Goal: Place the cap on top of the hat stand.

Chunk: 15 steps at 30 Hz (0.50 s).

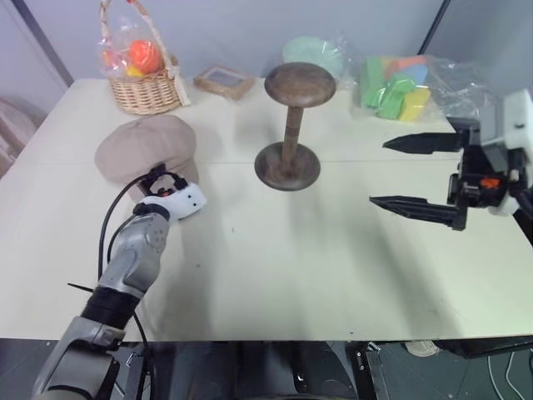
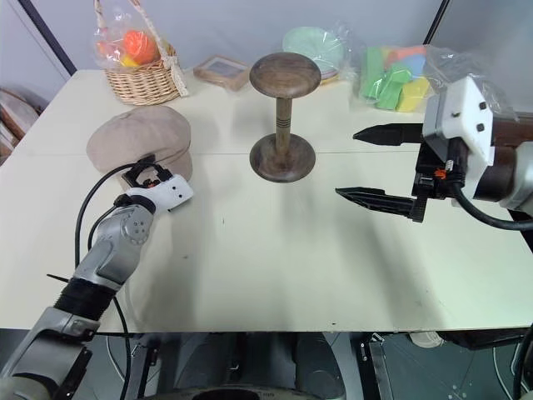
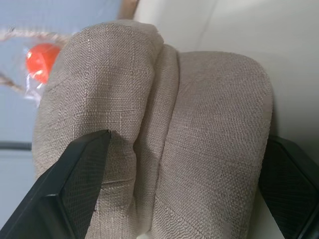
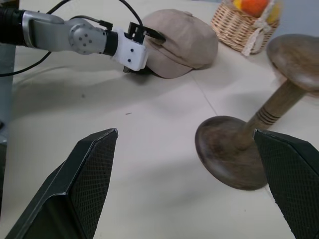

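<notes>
The top of the cap [image 1: 150,154] is full and rounded [image 1: 146,140] above the cap's rim, so the cap will hold its puffed shape instead of caving in when I lift it.
The beige cap [image 1: 146,143] lies on the white table [image 1: 275,267] at the left, brim towards me. My left gripper [image 1: 162,178] is low at the cap's near edge. In the left wrist view its two black fingers [image 3: 75,184] stand open on either side of the cap's fabric [image 3: 199,124]. The dark wooden hat stand [image 1: 289,125] stands upright at the table's middle back, its domed top bare. My right gripper [image 1: 379,172] hangs open in the air to the right of the stand, pointing left, with nothing between its fingers.
Along the back edge stand a wicker basket [image 1: 148,83] with wrapped fruit, a small flat framed box [image 1: 223,81], a pale green bowl [image 1: 312,52] and a plastic bag of coloured blocks [image 1: 398,86]. The table's front edge [image 1: 266,337] is near me.
</notes>
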Tool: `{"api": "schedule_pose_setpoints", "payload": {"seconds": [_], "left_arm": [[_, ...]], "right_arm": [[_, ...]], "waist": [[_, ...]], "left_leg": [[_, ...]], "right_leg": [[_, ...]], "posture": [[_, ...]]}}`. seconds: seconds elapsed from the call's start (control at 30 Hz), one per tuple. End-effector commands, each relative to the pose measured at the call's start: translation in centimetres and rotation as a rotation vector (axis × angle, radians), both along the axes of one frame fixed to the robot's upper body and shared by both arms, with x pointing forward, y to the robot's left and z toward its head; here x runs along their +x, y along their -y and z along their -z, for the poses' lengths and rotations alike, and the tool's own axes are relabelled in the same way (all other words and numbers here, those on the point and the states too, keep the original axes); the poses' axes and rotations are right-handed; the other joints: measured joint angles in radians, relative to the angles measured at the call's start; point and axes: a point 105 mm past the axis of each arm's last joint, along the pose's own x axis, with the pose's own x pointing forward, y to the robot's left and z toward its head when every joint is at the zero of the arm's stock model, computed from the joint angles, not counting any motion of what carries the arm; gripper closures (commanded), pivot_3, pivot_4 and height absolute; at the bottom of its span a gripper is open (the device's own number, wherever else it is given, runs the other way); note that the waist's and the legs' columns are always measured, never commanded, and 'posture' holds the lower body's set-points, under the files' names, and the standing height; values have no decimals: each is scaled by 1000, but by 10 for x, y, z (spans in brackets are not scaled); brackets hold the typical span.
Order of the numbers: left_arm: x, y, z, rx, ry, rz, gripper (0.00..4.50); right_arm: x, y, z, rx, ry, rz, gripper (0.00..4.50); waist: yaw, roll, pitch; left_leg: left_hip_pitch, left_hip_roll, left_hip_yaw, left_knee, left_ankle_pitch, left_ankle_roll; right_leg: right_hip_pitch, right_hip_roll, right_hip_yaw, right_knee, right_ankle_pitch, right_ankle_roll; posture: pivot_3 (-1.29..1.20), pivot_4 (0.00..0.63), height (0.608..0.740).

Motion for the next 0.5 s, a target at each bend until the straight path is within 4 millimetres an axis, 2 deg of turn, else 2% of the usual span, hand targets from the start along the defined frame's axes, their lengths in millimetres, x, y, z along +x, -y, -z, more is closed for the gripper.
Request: {"api": "schedule_pose_setpoints", "payload": {"seconds": [0.03,0.13,0.23,0.47,0.5], "left_arm": [[0,-25,15,19,-25,-124,0],[2,-31,15,1,-22,-153,0],[4,-35,15,-12,-21,-159,830],[3,-48,6,-16,5,-163,4252],[3,-50,4,-16,12,-163,4441]], "right_arm": [[-4,0,-13,2,68,7,64],[-1,0,-11,4,73,11,64],[2,0,-10,8,78,11,0],[7,2,-9,17,73,24,0],[8,3,-9,22,65,31,0]], "waist": [[0,1,0],[-1,1,-1],[-3,1,-1],[-1,2,-1],[-2,2,-2]], "left_leg": [[1,0,0,0,0,0],[1,0,0,0,0,0],[2,0,0,0,0,0],[2,1,0,0,0,0],[2,1,0,0,0,0]], "right_leg": [[1,0,0,0,0,0],[1,0,0,0,0,0],[1,0,1,1,0,0],[1,0,1,1,0,0],[1,0,1,1,0,0]], "posture": [[0,150,740],[0,150,740],[0,150,740],[0,150,740],[0,150,740]]}}
